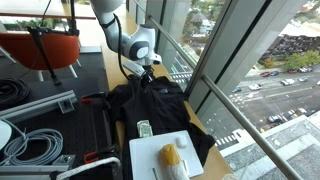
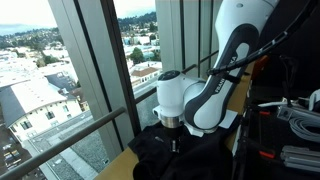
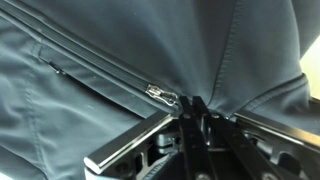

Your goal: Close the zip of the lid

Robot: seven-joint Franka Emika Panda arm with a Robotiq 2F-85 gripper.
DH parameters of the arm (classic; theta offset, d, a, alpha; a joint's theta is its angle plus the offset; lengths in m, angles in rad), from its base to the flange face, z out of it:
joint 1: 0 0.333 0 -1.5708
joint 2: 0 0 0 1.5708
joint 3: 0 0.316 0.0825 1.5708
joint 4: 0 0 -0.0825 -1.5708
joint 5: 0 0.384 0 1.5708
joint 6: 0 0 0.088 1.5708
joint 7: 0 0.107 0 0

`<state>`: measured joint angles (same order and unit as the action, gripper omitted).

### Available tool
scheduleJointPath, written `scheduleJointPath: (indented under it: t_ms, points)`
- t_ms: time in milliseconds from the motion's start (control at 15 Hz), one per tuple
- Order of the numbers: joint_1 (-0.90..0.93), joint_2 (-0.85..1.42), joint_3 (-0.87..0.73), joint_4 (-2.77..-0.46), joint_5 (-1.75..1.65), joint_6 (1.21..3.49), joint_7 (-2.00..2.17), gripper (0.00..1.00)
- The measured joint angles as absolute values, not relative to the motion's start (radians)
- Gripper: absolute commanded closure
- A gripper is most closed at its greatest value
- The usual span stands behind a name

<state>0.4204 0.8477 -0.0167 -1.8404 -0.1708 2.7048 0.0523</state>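
Note:
My gripper should keep pulling the silver zip pull point(image 3: 161, 95) until it gets close to the jacket's edge point(image 3: 300, 84) on my left and then let go, because my fingers hold it in line with the zip.
The large rumpled black jacket lies along the table by the window, and the zip to close is on it. It also shows in an exterior view point(image 2: 195, 162) and fills the wrist view point(image 3: 110, 50). My gripper point(image 1: 147, 73) stands on the jacket's far end, fingers pointing down point(image 2: 172, 145). In the wrist view the two fingers point(image 3: 193, 103) are pressed together at the zip line. The silver zip pull point(image 3: 160, 95) runs from just left of them into the fingertips. The fabric creases converge on the fingertips.
A white board point(image 1: 150, 165) with a yellow object point(image 1: 171, 155) lies on the jacket's near end. The window frame and rail point(image 1: 215, 90) run close beside the jacket. Cables point(image 1: 35, 140) and an orange chair point(image 1: 40, 50) are on the other side.

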Motion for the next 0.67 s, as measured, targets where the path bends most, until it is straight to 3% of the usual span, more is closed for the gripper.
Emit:
scheduleJointPath:
  t_ms: [667]
  points:
    - [0.429, 0.896, 0.068, -1.7, -0.171, 2.619, 0.052, 0.98]
